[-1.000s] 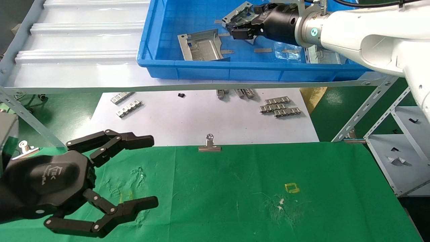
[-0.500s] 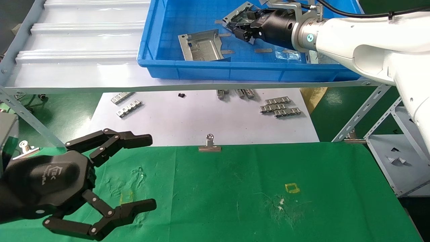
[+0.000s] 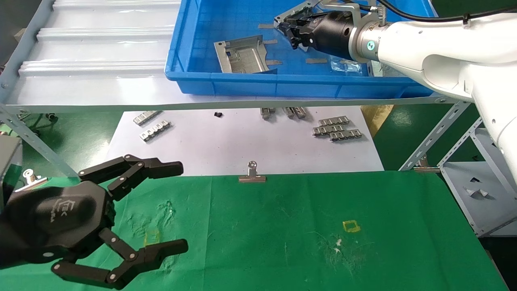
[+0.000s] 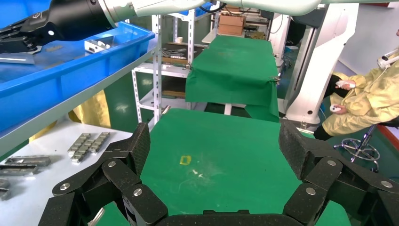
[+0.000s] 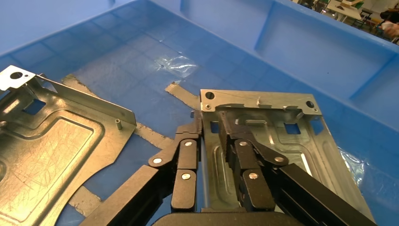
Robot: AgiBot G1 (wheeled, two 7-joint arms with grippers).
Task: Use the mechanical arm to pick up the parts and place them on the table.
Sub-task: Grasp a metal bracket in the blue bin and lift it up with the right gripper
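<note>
My right gripper's inner finger is away from the part's upright side [image 5: 204, 141]. I should open, put both fingers around that side [image 5: 205, 167] again and close them before I lift.
My right gripper [image 3: 288, 29] is inside the blue bin [image 3: 282, 87], shut on the folded rim of a silver-grey stamped part [image 3: 297, 10]. In the right wrist view the fingers [image 5: 209, 120] straddle the rim of that part [image 5: 282, 136], one finger on each side. A second part [image 3: 242, 54] lies flat in the bin to its left and also shows in the right wrist view [image 5: 51, 136]. A third part [image 3: 387, 68] is mostly hidden behind the white arm. My left gripper [image 3: 180, 206] is open and empty above the left of the green table [image 3: 282, 218], and the left wrist view shows it open [image 4: 214, 146].
The bin stands on a pale ribbed shelf [image 3: 101, 40]. Below it a white sheet [image 3: 242, 141] holds small ridged metal strips [image 3: 335, 129]. A silver binder clip [image 3: 252, 174] sits at the cloth's far edge. A grey rack [image 3: 476, 190] stands at the right.
My right gripper has shifted a little downwards and partly closed about the rim of the part. The left arm has barely moved.
</note>
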